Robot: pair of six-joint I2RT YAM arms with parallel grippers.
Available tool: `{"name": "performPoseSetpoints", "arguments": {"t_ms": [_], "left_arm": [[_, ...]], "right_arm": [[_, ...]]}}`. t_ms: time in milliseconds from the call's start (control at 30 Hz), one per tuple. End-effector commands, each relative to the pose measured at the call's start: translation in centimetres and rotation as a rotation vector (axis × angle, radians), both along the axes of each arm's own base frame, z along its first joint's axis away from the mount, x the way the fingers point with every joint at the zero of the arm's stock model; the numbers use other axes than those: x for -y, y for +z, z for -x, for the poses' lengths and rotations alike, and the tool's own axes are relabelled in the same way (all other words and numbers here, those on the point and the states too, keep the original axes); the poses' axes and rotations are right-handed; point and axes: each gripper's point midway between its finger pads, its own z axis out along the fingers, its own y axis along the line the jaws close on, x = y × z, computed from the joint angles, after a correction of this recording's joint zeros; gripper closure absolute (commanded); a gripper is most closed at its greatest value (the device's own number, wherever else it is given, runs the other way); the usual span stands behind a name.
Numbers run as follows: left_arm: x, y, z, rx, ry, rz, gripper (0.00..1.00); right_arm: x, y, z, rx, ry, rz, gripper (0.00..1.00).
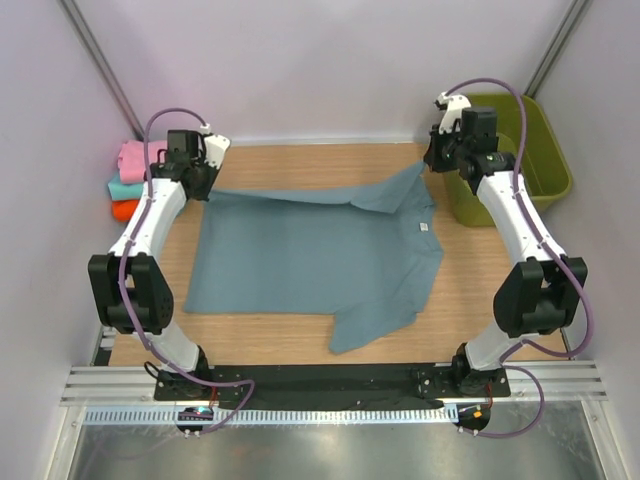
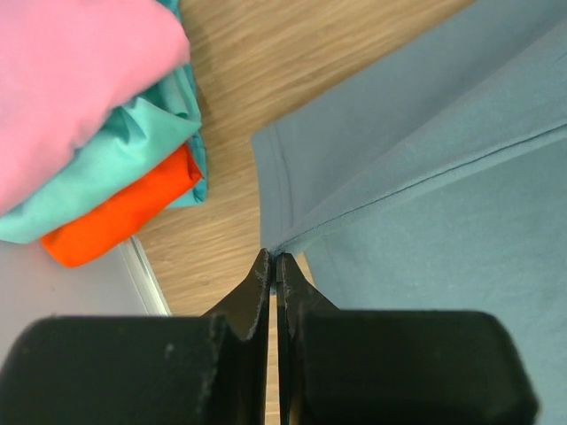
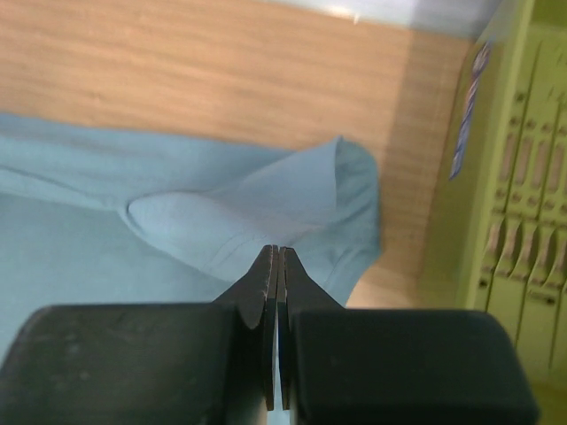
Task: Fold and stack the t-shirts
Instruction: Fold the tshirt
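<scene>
The t-shirt's far edge (image 1: 290,194) stretches between both grippers above the spread t-shirt. My right gripper should lower it next toward the white neck label (image 1: 424,227) until it lies there.
The slate blue-grey t-shirt (image 1: 310,260) lies spread on the wooden table, its white neck label (image 1: 423,227) at the right. Its far edge is raised and stretched between my two grippers. My left gripper (image 1: 203,183) is shut on the shirt's far left corner; in the left wrist view the cloth (image 2: 443,221) meets the closed tips (image 2: 274,257). My right gripper (image 1: 436,160) is shut on the far right part of the shirt; in the right wrist view the cloth (image 3: 89,257) bunches at the closed tips (image 3: 279,251). Folded pink (image 1: 132,157), teal (image 1: 122,187) and orange (image 1: 124,209) t-shirts are stacked at the far left.
The olive-green plastic basket (image 1: 525,150) stands at the far right, close to my right gripper, and shows in the right wrist view (image 3: 523,221). The folded stack lies just left of my left gripper, the pink shirt (image 2: 71,80) on top. The table's left edge (image 2: 146,274) is near.
</scene>
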Motion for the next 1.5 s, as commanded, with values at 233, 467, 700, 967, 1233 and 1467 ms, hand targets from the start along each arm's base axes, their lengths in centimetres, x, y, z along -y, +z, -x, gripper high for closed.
{"name": "performPoseSetpoints", "arguments": {"t_ms": [233,467,700,967,1233,1467], "left_arm": [[-0.7,-2.5,1.6,-0.071,0.033,0.012,1.0],[-0.7,-5.9,2.0,-0.168,0.044,0.013,1.0],[-0.9,-7.5,3.6,-0.213,0.08,0.016,1.0],[-1.7,-8.9,5.1,-0.242,0.101,-0.018,1.0],[-2.7,-9.9,5.0,-0.251,0.122,-0.048,1.0],[-2.8,-10.5,5.2,-0.27,0.124,-0.053,1.0]], "right_arm": [[-0.5,-2.9,4.4,-0.05,0.013,-0.018,0.99],[-0.3,-5.3,5.0,-0.085,0.017,0.003,0.99],[-0.3,-6.4,6.4,-0.119,0.018,0.0,0.99],[-0.5,-8.1,8.1,-0.151,0.03,0.005,0.99],[0.1,-9.4,8.9,-0.168,0.025,0.041,0.99],[0.2,-10.2,9.0,-0.172,0.031,0.054,0.99]]}}
